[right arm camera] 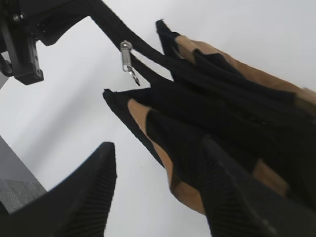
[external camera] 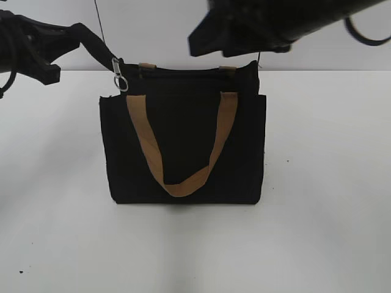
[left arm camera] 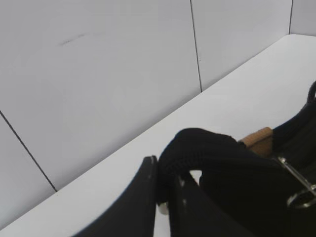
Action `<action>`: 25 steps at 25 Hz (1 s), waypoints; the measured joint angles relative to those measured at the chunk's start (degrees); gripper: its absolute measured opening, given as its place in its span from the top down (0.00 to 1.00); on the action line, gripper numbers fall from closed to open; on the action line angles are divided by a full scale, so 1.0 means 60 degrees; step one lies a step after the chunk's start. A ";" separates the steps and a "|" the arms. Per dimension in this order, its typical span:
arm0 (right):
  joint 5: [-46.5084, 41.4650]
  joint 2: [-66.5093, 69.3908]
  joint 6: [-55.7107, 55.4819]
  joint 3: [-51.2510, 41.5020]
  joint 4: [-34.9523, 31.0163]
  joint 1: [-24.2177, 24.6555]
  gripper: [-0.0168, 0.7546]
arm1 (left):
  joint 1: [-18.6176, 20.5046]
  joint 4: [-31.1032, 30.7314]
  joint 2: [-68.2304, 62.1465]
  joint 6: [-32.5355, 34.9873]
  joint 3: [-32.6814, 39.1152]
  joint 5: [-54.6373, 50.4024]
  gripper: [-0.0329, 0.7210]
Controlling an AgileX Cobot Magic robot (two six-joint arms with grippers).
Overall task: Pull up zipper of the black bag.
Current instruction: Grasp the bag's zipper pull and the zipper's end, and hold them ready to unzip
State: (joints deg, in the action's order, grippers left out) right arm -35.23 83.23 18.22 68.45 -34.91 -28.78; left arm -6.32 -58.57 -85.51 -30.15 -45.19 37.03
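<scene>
My gripper will make the silver zipper pull slide far across the top of the bag when it pulls it, because the black zip strip is stretched tight.
The black bag stands upright on the white table, its tan front handle hanging down. A black zip strip runs from the bag's top left corner up to my left gripper, which is shut on the strip's end. The silver zipper pull hangs from that strip just left of the bag; it also shows in the left wrist view and the right wrist view. My right gripper is open and empty above the bag's top. The bag fills the right of that view.
The white table spreads round the bag on all sides. A pale panelled wall stands behind the table. My left arm shows at the top left of the right wrist view.
</scene>
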 joint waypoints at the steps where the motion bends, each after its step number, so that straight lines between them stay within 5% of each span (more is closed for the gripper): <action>1: 0.0045 0.0426 -0.0097 0.0288 0.0026 -0.0264 0.45 | 0.0000 -0.0009 0.0000 -0.0008 0.0000 0.0011 0.91; 13: 0.0116 0.4040 -0.0278 0.3237 0.0878 -0.1493 0.62 | 0.0000 -0.0053 0.0000 -0.0038 -0.0017 0.0033 0.91; 25: 0.0578 0.4820 -0.0865 0.3668 0.1091 -0.1772 0.67 | 0.0000 -0.0056 0.0000 -0.0038 -0.0028 0.0052 0.91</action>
State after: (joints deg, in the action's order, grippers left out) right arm -31.76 112.15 13.03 90.46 -28.36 -39.42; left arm -6.32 -58.90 -85.51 -30.38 -45.36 37.34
